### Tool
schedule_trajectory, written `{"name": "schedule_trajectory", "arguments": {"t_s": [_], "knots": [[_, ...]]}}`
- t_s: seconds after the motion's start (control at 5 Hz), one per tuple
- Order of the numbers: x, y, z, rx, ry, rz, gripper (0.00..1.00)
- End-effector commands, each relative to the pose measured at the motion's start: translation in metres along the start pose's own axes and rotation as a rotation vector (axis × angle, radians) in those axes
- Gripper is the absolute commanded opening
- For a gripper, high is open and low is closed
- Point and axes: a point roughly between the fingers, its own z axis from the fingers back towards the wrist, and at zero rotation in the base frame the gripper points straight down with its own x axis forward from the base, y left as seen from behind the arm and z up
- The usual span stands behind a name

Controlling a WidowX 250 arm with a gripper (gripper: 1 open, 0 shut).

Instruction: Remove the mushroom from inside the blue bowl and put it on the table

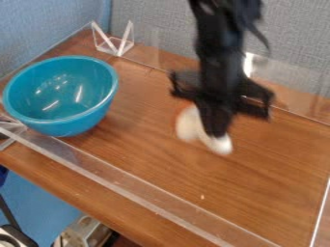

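My gripper should keep lowering the mushroom (pixel 203 130), which hangs clear of the blue bowl over open table, until it touches the brown wood (pixel 213 178), then let go.
The mushroom (pixel 198 128) hangs low over the brown table (pixel 142 130), its orange cap to the left and cream stem showing below the fingers. My gripper (pixel 215 127) points down over the table's middle right and is shut on the mushroom, though motion blurs the fingertips. Well to the left stands the blue bowl (pixel 60 94), with nothing inside it.
Low clear acrylic walls (pixel 103 172) run along the table's front and back edges. A small clear stand (pixel 114 40) sits at the back left, behind the bowl. Bare wood stretches around and to the right of the gripper.
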Motion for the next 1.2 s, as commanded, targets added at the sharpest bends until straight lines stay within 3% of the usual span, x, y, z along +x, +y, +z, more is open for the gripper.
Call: {"name": "schedule_trajectory", "arguments": {"t_s": [0.0,0.2,0.4,0.6,0.8,1.0], "knots": [[-0.007,-0.003,-0.024,0.002,0.013,-0.030,0.00],[-0.012,0.000,-0.050,-0.001,0.031,-0.055,0.00],[-0.011,0.007,-0.063,0.011,0.014,-0.057,0.00],[-0.010,0.012,-0.065,0.017,-0.003,-0.057,0.00],[-0.009,0.014,-0.065,0.022,-0.010,-0.058,1.00],[-0.008,0.017,-0.063,0.027,-0.016,-0.060,1.00]]}}
